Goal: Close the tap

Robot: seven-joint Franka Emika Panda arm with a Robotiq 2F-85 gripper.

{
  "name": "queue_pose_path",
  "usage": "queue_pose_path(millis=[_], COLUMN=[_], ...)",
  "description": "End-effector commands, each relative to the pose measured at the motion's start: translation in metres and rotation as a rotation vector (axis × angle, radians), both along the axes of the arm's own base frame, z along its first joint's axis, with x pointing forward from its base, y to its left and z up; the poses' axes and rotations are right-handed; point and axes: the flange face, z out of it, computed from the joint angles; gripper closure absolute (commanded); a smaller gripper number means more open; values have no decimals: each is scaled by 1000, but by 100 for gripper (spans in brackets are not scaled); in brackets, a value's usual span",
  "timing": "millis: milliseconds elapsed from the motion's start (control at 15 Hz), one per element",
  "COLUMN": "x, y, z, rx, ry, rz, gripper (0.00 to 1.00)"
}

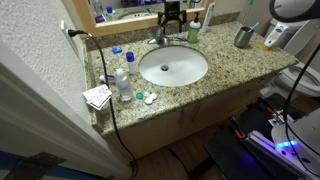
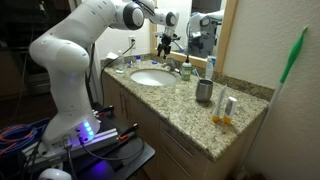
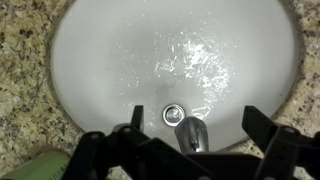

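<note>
Next, I move outward toward the tap's base [image 1: 160, 40] and turn to line up with the tap's handle, because my gripper's fingers are on both sides of the spout's tip [image 3: 192, 130] over the basin.
The tap [image 1: 160, 39] is a small chrome faucet at the back rim of the oval white basin [image 1: 173, 67]; it also shows in an exterior view [image 2: 168, 65]. In the wrist view its spout [image 3: 190, 133] pokes out over the basin [image 3: 120, 60], above the drain [image 3: 173, 113], with water glinting in the bowl. My gripper [image 1: 172, 22] hangs above the tap, also seen in an exterior view [image 2: 166, 45]. In the wrist view its fingers [image 3: 193, 128] are spread wide on either side of the spout, touching nothing. The tap's handles are hidden in the wrist view.
On the granite counter [image 1: 220, 75]: a grey metal cup [image 1: 243, 37], a clear bottle with blue cap [image 1: 122, 84], small items near it, a green bottle [image 1: 195, 26] by the mirror. A black cable [image 1: 108, 95] runs over the counter's front. A wall stands beside the counter.
</note>
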Motion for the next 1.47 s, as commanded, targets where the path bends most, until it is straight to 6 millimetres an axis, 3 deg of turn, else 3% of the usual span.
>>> queue_pose_path(millis=[0,600,667,800,867,1000,1400], x=[12,24,18,21,29,29,33], y=[3,6,-45,-68,-36,-67,-25], z=[2,1,26,39,19,37,13], rx=[-20,-164,-186,-206,-199,-203,1], ry=[-96,-216,-221,-271,-246,-268,-271], rz=[-77,-243,-269,-319,-278,-320,-213], gripper=[0,0,0,0,0,0,0])
